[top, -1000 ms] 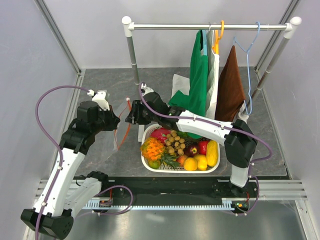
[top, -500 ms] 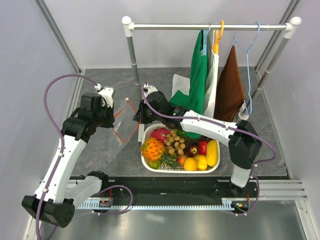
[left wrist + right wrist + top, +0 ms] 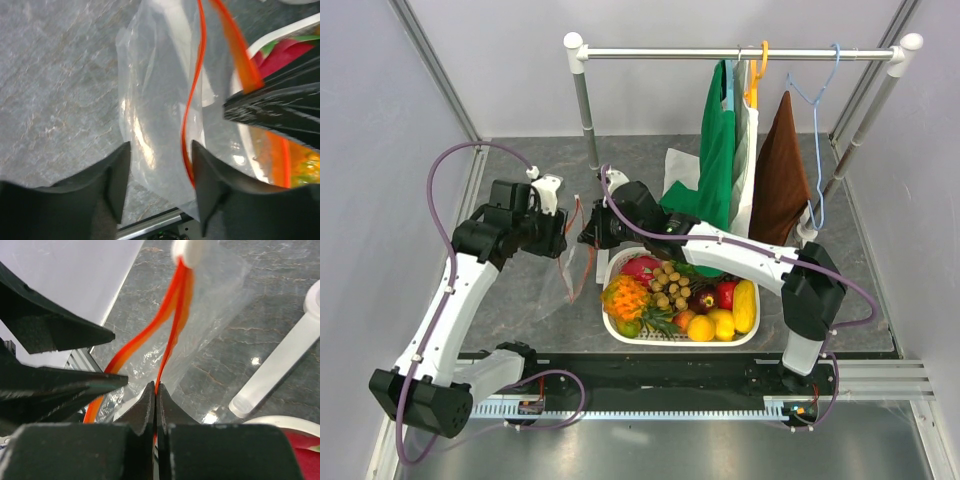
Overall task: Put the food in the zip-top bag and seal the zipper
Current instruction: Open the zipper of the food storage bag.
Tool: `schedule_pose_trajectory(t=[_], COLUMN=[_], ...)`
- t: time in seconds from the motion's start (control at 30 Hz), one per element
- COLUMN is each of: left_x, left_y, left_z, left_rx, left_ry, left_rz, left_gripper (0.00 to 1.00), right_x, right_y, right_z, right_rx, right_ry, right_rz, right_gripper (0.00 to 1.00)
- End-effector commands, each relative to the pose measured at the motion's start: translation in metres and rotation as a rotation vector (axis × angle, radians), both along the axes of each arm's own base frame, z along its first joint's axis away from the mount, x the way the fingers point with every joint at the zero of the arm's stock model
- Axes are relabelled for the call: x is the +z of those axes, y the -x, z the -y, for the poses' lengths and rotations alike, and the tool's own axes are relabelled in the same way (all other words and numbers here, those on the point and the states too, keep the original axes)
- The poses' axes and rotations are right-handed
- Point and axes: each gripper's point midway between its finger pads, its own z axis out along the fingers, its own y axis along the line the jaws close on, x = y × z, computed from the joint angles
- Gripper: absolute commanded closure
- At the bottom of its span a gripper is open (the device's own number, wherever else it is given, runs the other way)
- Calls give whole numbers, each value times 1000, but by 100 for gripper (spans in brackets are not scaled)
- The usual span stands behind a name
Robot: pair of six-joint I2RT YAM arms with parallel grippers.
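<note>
My left gripper should pinch the free zipper side [image 3: 184, 131] and pull it away from my right gripper, because the zip-top bag's opening [image 3: 576, 250] is too narrow for the pineapple.
The clear zip-top bag [image 3: 574, 278] hangs over the table between both arms, its mouth gaping. My right gripper [image 3: 156, 388] is shut on one side of the orange-red zipper [image 3: 172, 315], whose white slider tab [image 3: 187, 250] sits at the far end. My left gripper [image 3: 161, 155] is open and straddles the bag [image 3: 155, 95] from above, the zipper strip [image 3: 196, 90] running beside its right finger without being pinched. The food lies in the white basket [image 3: 680, 341]: the orange pineapple [image 3: 625, 297] and yellow lemon-like pieces [image 3: 722, 322].
The basket also holds several other toy fruits and stands just right of the bag. A clothes rack [image 3: 740, 52] with hanging garments [image 3: 718, 160] crosses the back; its left post [image 3: 586, 120] stands close behind both grippers. Walls enclose the left and right sides.
My right gripper shut on the zipper strip. My left gripper then let go of the bag and opened, shifting toward the back right. The bag now hangs from the right gripper.
</note>
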Motion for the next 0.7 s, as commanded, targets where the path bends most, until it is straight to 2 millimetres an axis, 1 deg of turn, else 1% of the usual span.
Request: schedule_pose_trajectory(t=[0.0,0.17,0.27,0.33,0.37,0.4,0.43,0.5,0.53,0.57,0.6,0.63,0.67], left_x=[30,25,20,17,17,16,16,21,23,30,34,37,43], left_y=[-7,-5,-6,-9,-11,-12,-10,-7,-1,0,3,6,11], left_z=[19,22,18,11,7,6,5,1,-3,-8,-11,-15,-24], left_rx=[-93,-107,-86,-47,-24,-18,-17,-7,5,23,35,46,74], left_ry=[79,87,71,47,29,24,19,9,3,-8,-14,-25,-57], left_rz=[84,67,57,55,57,55,51,56,43,56,59,55,69], left_gripper=[38,35,36,39,45,48,57,68,84,90,96,98,98], right_x=[49,56,60,62,62,63,62,54,51,44,43,39,33], right_y=[6,9,13,18,19,19,18,11,7,6,4,-3,-3], right_z=[-12,-21,-25,-27,-28,-28,-27,-21,-17,-13,-10,-4,0], right_rx=[33,58,72,84,84,81,74,33,23,21,20,11,11], right_ry=[-124,-161,-169,-174,-172,-174,-171,-130,-105,-83,-74,-53,-26], right_rz=[56,50,51,52,51,53,56,67,84,80,80,85,78], right_gripper=[100,100,100,100,100,100,100,100,100,100,100,100,100])
